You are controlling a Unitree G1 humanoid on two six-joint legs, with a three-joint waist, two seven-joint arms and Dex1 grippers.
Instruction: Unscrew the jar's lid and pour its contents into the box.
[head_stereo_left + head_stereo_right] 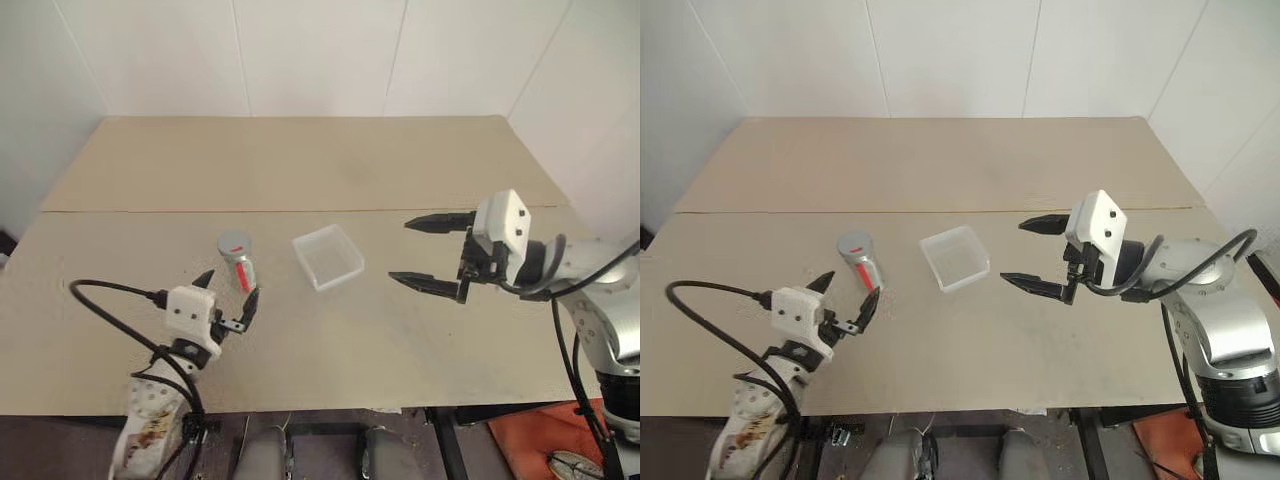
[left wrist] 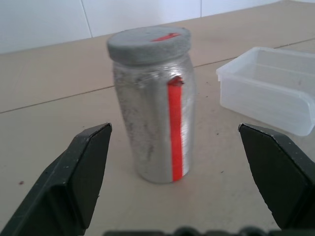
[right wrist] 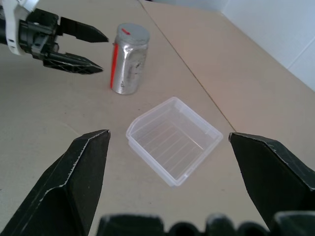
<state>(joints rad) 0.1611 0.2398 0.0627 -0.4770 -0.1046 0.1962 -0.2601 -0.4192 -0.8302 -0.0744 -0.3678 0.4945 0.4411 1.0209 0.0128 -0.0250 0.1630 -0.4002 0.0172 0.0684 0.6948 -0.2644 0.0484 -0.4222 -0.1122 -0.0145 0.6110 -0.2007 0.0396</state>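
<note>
My gripper will unscrew the grey lid (image 2: 149,39) through repeated turns, and the lid will rise slowly before it comes free, because the deep rim (image 2: 149,55) wraps over the jar's neck.
The jar (image 1: 240,268) is a small silvery cylinder with a red stripe down its side. It stands upright on the table left of centre, with the grey lid (image 1: 233,243) screwed on top. Its contents are hidden inside. My left gripper (image 1: 229,288) is open just in front of the jar, level with it and not touching; the left wrist view shows the jar (image 2: 152,113) between and beyond the two fingertips. The translucent white box (image 1: 327,256) lies to the right of the jar. My right gripper (image 1: 402,250) hovers open to the right of the box and holds nothing.
The beige table (image 1: 300,170) has a seam running across its middle, with bare surface behind the jar and box. White walls close off the far side. A black cable (image 1: 110,300) loops from my left wrist over the table's near left part.
</note>
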